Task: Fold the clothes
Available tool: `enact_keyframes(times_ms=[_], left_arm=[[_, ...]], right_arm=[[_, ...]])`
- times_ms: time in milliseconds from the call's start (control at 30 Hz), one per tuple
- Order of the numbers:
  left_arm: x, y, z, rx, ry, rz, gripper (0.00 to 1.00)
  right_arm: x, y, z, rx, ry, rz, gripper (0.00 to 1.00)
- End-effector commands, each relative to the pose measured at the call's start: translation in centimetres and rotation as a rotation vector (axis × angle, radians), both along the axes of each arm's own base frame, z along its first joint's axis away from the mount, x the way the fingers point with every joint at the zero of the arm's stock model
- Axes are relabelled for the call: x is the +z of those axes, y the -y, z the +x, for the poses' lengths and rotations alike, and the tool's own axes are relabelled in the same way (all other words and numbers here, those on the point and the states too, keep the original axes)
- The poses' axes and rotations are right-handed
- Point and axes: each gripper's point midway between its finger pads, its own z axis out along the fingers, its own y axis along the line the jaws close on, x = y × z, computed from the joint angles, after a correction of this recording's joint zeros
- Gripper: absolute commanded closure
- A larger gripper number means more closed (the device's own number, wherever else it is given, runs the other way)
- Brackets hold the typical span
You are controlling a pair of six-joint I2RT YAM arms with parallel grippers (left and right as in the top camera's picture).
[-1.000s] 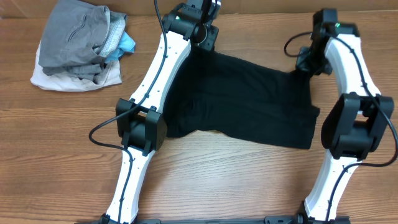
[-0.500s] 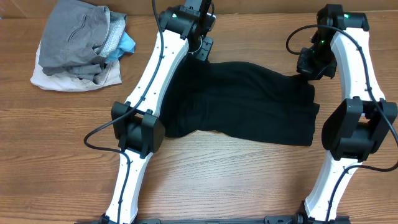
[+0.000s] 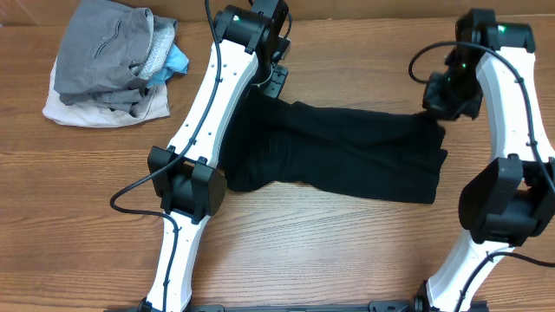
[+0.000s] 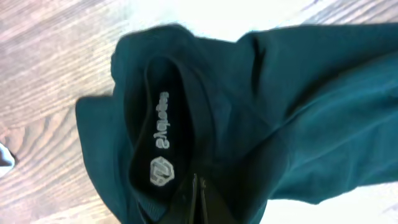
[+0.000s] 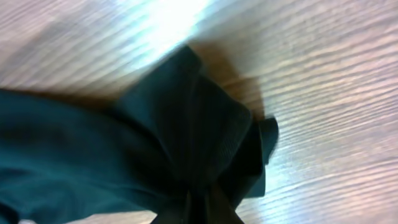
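The black shirt's held edge is hanging just over its own lower layer. My right gripper should keep going down until the shirt's edge lies there, and then let go.
The black shirt lies across the middle of the wooden table, its far edge lifted by both arms. My left gripper is shut on the shirt's far left corner at the collar; in the left wrist view the white-printed neck label shows just above the pinched jaws. My right gripper is shut on the far right corner; in the right wrist view the bunched black cloth hangs from the closed jaws above the table.
A pile of folded grey, white and light-blue garments sits at the far left corner of the table. The left arm's elbow hangs over the shirt's near left edge.
Both grippers have pulled the shirt's far edge toward the near side, narrowing the cloth. The right gripper moved right and nearer; the left arm's elbow shifted left.
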Motion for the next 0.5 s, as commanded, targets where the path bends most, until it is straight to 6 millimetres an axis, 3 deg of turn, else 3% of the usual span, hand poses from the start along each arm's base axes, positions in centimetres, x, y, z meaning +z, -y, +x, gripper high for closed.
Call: enact_keyframes(times_ms=[0, 233, 433, 467], left_arm=[[0.6, -0.7, -0.6, 0.015, -0.006, 0.013, 0.96], [-3.6, -1.5, -2.8, 0.015, -0.148, 0.071, 0.96], [-5.9, -2.0, -4.0, 0.015, -0.217, 0.1, 0.96], [-6.1, -2.1, -4.2, 0.015, -0.224, 0.103, 0.87]], right_arm=[[-1.4, 0.2, -1.5, -0.031, -0.028, 0.059, 0.96], [-4.3, 0.4, -4.7, -0.051, -0.072, 0.097, 0.96], [-5.9, 0.1, -5.9, -0.055, -0.092, 0.124, 0.96], [-6.1, 0.1, -5.9, -0.056, -0.094, 0.125, 0.92]])
